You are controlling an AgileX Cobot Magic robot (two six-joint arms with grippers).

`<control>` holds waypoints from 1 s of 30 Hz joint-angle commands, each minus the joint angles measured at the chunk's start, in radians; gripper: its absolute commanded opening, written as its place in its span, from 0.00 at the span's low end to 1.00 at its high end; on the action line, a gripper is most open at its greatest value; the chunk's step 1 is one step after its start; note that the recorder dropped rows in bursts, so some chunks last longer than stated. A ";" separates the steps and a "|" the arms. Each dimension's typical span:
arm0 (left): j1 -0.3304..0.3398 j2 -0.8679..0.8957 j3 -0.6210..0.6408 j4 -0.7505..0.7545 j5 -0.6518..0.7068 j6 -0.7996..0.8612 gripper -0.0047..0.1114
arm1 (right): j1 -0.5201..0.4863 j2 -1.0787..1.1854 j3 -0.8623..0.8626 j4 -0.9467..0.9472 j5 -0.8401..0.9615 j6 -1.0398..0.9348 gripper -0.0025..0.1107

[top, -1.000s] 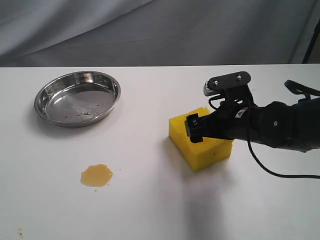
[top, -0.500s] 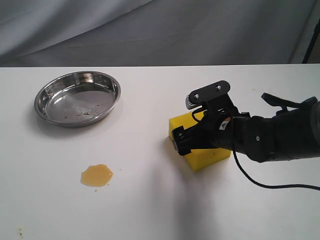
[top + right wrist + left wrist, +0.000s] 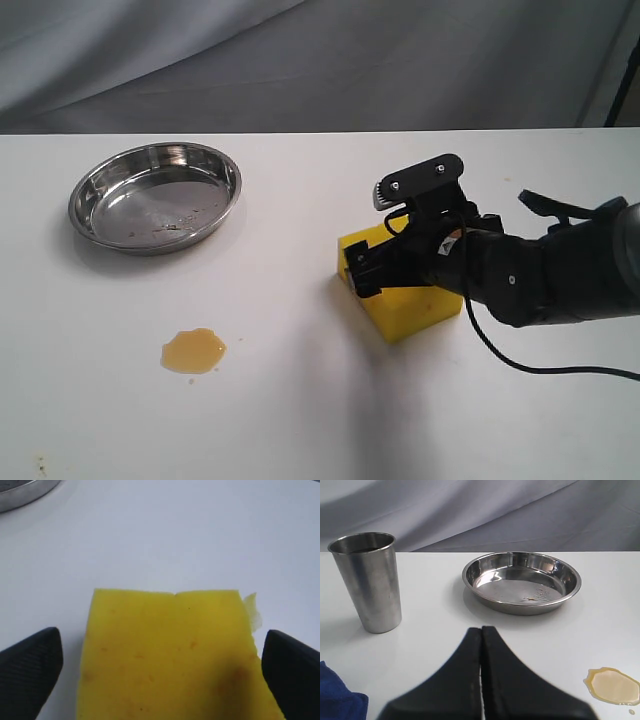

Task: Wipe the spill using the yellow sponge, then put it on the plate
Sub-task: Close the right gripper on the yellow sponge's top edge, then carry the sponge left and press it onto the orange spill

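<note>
I expect the sponge [image 3: 412,310] to fold at its middle and spread out at its end when I lift it, because a notch [image 3: 175,594] creases the yellow sponge's far edge.
The yellow sponge [image 3: 408,306] lies on the white table right of centre. My right gripper [image 3: 392,266] is down over it and open. In the right wrist view the sponge [image 3: 170,650] fills the space between the two black fingers [image 3: 31,672], which stand wide on either side of it. The amber spill [image 3: 193,351] sits at the front left, well apart from the sponge. The steel plate [image 3: 152,246] rests at the back left. My left gripper [image 3: 481,631] is shut with nothing in it, pointing toward the plate [image 3: 520,611], with the spill [image 3: 613,685] to one side.
A steel cup [image 3: 367,582] stands upright on the table beside the plate. A blue cloth [image 3: 337,701] shows at the corner of the left wrist view. A grey curtain hangs behind the table.
My right gripper has moved left along the sponge and stayed at about the same height over it, fingers still apart. The sponge, spill and plate have not moved.
</note>
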 commanded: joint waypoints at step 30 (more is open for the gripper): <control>-0.006 0.004 0.004 -0.002 -0.010 0.000 0.04 | 0.000 0.068 -0.008 0.180 0.014 -0.155 0.02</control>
